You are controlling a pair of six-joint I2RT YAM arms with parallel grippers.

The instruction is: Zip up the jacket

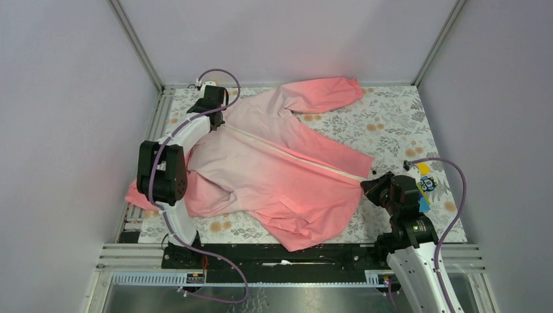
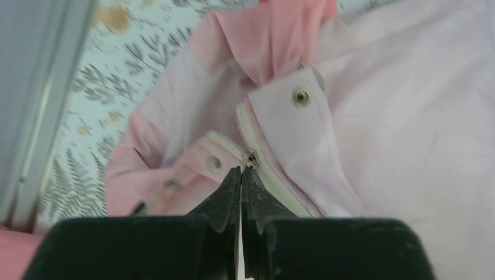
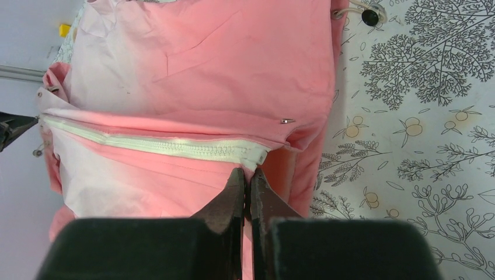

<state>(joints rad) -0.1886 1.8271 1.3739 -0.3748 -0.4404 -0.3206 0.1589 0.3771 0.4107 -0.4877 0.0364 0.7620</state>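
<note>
My left gripper goes on pulling toward the collar until the zipper's top end (image 2: 244, 116) closes, because the zipper (image 1: 293, 157) is straight from the held hem to the pull.
The jacket (image 1: 274, 169) lies spread diagonally on the table, pale collar at the far left and coral hem at the near right. Its whitish zipper (image 1: 293, 156) runs closed from hem to collar. My left gripper (image 1: 218, 116) sits at the collar. In the left wrist view it (image 2: 241, 170) is shut, its tips right at the small zipper pull (image 2: 251, 158) at the zipper's top end. My right gripper (image 1: 365, 186) is at the hem. In the right wrist view it (image 3: 247, 172) is shut on pink hem fabric just below the zipper's (image 3: 157, 144) bottom end.
A floral cloth (image 1: 391, 124) covers the table inside a metal frame with grey walls. One sleeve (image 1: 326, 94) lies toward the back; the other (image 1: 140, 195) drapes over the left edge under my left arm. A black cord toggle (image 3: 369, 16) lies by the hem.
</note>
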